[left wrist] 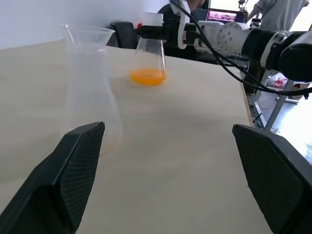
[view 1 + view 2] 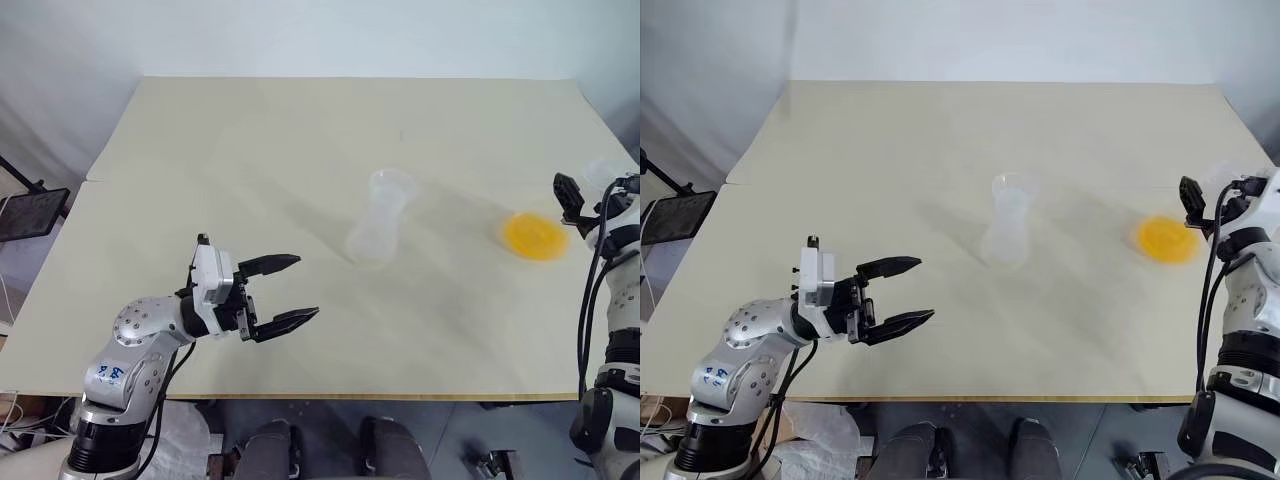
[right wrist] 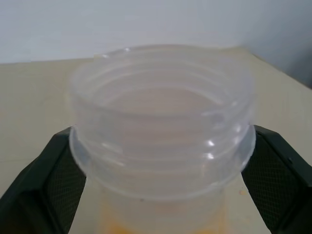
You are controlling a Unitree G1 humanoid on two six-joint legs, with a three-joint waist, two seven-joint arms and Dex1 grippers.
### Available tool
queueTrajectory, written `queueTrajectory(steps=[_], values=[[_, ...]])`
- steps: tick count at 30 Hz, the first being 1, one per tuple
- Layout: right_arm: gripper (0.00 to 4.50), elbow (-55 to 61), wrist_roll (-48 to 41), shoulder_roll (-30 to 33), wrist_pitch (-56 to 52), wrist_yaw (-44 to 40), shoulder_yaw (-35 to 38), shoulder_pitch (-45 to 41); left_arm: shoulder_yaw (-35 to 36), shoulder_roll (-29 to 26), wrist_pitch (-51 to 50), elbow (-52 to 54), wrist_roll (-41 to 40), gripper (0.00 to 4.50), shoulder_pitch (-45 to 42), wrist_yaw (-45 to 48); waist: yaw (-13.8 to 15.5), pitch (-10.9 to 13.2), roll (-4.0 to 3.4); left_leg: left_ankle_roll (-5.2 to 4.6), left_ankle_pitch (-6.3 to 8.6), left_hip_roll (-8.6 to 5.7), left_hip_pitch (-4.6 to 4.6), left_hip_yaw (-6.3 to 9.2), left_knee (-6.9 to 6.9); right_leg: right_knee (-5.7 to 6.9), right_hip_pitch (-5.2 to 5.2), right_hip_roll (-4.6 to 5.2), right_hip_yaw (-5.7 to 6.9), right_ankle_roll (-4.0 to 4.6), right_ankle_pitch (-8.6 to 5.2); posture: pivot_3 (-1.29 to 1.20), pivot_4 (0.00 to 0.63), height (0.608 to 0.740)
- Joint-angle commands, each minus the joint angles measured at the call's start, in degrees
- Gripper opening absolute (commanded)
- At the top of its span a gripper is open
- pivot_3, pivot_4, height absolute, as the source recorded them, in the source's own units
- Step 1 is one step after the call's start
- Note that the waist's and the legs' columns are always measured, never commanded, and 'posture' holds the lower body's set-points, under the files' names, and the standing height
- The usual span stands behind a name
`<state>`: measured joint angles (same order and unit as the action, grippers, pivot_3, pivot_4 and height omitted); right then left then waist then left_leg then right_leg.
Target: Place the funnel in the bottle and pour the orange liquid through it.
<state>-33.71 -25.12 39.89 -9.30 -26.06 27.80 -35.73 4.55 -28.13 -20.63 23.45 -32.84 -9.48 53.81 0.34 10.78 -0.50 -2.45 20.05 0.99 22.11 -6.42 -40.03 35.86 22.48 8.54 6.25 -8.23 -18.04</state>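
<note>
The flask's threaded neck (image 3: 162, 114) is open at the flask's rim. The orange liquid (image 2: 535, 236) will flow out freely in a thin stream when I tip the flask.
The clear bottle (image 2: 378, 238) stands upright mid-table, and the clear funnel (image 1: 87, 36) sits in its neck. The orange liquid (image 2: 535, 237) is a shallow pool in a clear conical flask (image 1: 149, 58) at the table's right side. My right gripper (image 3: 163, 161) is open, one black finger on each side of the flask's threaded neck (image 3: 161, 97). Whether the fingers (image 3: 273, 170) touch the neck I cannot tell. My left gripper (image 2: 308, 287) hangs open and empty over the near left of the table, pointing toward the bottle and well short of it.
The beige table (image 2: 250, 140) has open surface between bottle and flask. A black stand (image 2: 30, 212) sits off the left edge. Beyond the table's right side, the left wrist view shows a person (image 1: 280, 12) and equipment.
</note>
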Motion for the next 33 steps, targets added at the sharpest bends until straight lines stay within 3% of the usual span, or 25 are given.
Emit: queueTrajectory(steps=[1,4,9,14,19,23,33], values=[[3.60,-0.10,-0.54,0.15,2.37,-0.40,1.48,-1.00,0.37,-0.42,1.13,0.24,-1.14,4.50,-1.03,0.29,-0.12,0.00,0.00,0.00,0.00,0.00,0.01,0.01,0.00,0.00,0.00,0.00,0.00,0.00,0.00,0.00,0.150,0.740],[2.67,0.48,-1.29,-0.32,3.81,-1.54,1.80,-0.43,0.61,-0.58,1.15,-0.27,-1.21,4.50,-1.62,0.38,-0.28,0.00,0.00,0.00,0.00,0.00,0.01,0.02,0.00,0.00,-0.01,0.00,0.01,0.00,0.00,0.00,0.150,0.740],[2.65,5.25,-4.10,-2.19,4.38,-5.47,1.80,1.51,0.62,-0.70,1.33,-0.78,-1.34,4.50,-1.83,0.53,-0.51,0.00,0.00,0.01,0.00,0.02,0.00,0.01,0.03,0.00,0.00,-0.01,0.02,0.00,0.00,0.00,0.150,0.740],[2.65,21.04,-4.74,-5.06,2.52,-8.88,-3.70,4.13,0.98,-0.04,1.56,-1.53,-1.41,4.50,-2.07,-0.38,-0.56,0.06,-0.11,0.01,0.00,0.04,0.01,0.01,0.03,0.00,0.03,-0.01,0.01,0.00,0.00,0.00,0.150,0.740],[2.65,30.26,3.85,-4.18,1.68,-8.55,-13.83,3.19,1.20,1.76,2.72,-3.11,-0.90,4.50,-3.64,-2.46,-0.54,0.05,-0.13,0.02,-0.01,0.05,0.01,0.02,0.03,0.02,0.06,-0.01,0.00,0.00,0.00,0.00,0.150,0.740],[2.65,34.18,17.20,-2.47,7.17,-5.81,-21.85,2.09,0.43,3.59,5.07,-4.34,1.09,4.50,-5.14,-5.12,-0.21,0.06,-0.11,0.01,0.00,-0.04,0.07,0.08,0.01,0.00,0.06,0.06,0.03,-0.03,0.01,0.00,0.150,0.740],[2.65,31.62,36.72,-2.69,20.50,3.02,-28.68,-0.51,-1.48,5.45,7.29,-5.65,3.96,4.50,-6.40,-7.96,-0.56,0.06,-0.11,0.02,-0.01,-0.04,0.09,0.10,0.04,-0.01,0.07,0.04,0.11,-0.04,0.02,0.00,0.150,0.740]])
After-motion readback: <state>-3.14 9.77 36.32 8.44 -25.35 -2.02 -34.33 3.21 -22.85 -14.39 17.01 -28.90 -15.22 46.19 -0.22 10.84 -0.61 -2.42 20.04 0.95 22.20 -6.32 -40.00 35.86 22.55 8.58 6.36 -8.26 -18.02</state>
